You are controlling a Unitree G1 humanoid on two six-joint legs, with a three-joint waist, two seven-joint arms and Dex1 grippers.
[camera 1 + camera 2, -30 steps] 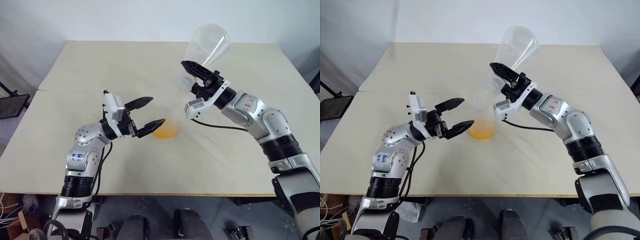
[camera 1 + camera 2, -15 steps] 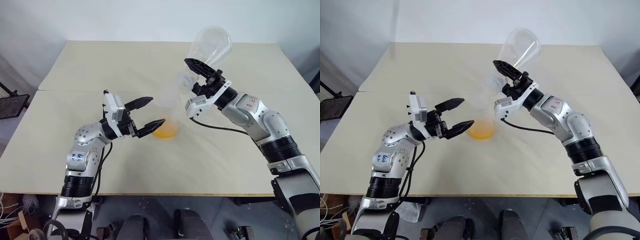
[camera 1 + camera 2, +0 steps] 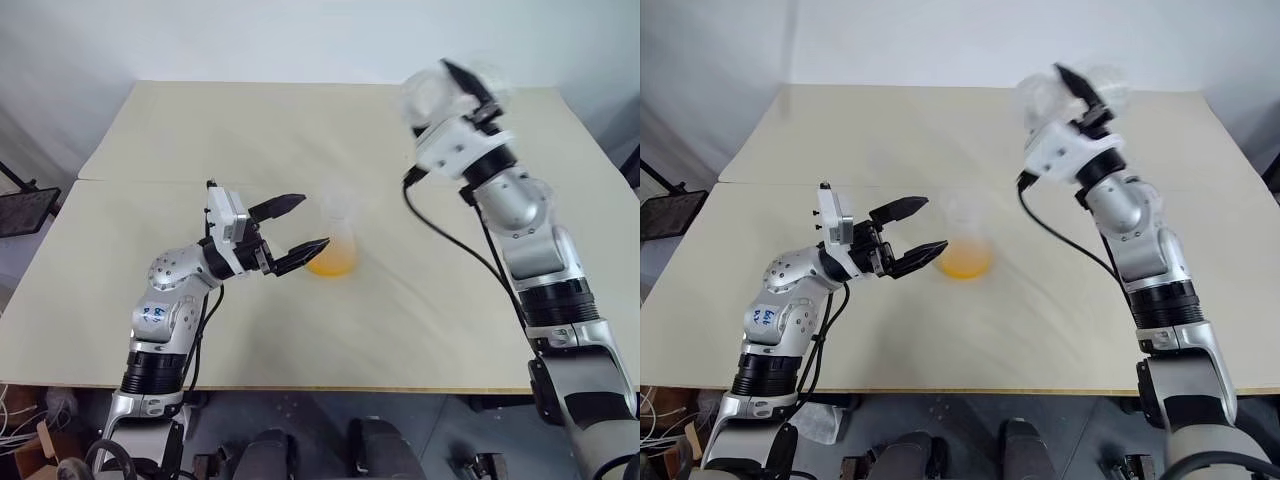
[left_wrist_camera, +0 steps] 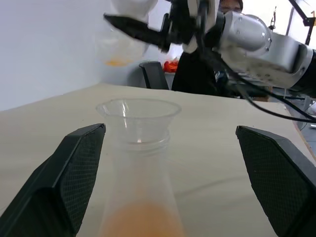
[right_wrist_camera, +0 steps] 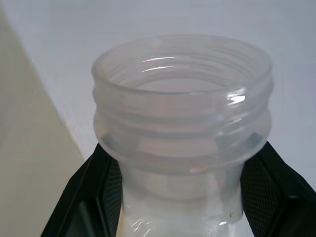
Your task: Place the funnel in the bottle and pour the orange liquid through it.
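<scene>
The upright flask holds only a trace of orange [image 4: 117,62], so my right gripper keeps going down to the open table [image 3: 1086,234] beside the bottle and lets go of the flask there.
The frosted bottle [image 3: 333,245] stands mid-table with the orange liquid [image 3: 331,262] pooled in its base. The clear funnel [image 4: 138,112] sits in its neck. My left gripper [image 3: 315,221] is open, one finger [image 4: 74,170] on each side of the bottle and neither touching it. High at the back right, my right gripper [image 3: 462,85] is shut on the neck of a clear flask [image 5: 182,123], which shows blurred in the eye views. A trace of orange residue [image 4: 118,62] clings inside that flask.
The pale table [image 3: 200,130] has a seam running across its left half. There is bare surface on all sides of the bottle. A black rack [image 3: 22,210] stands beyond the left edge. Beyond the table's right edge are a dark chair [image 4: 154,75] and a person [image 4: 197,74].
The right gripper has swung the clear flask up and to the right, away from the funnel, rolling the wrist as it went. The left gripper and the bottle have stayed put.
</scene>
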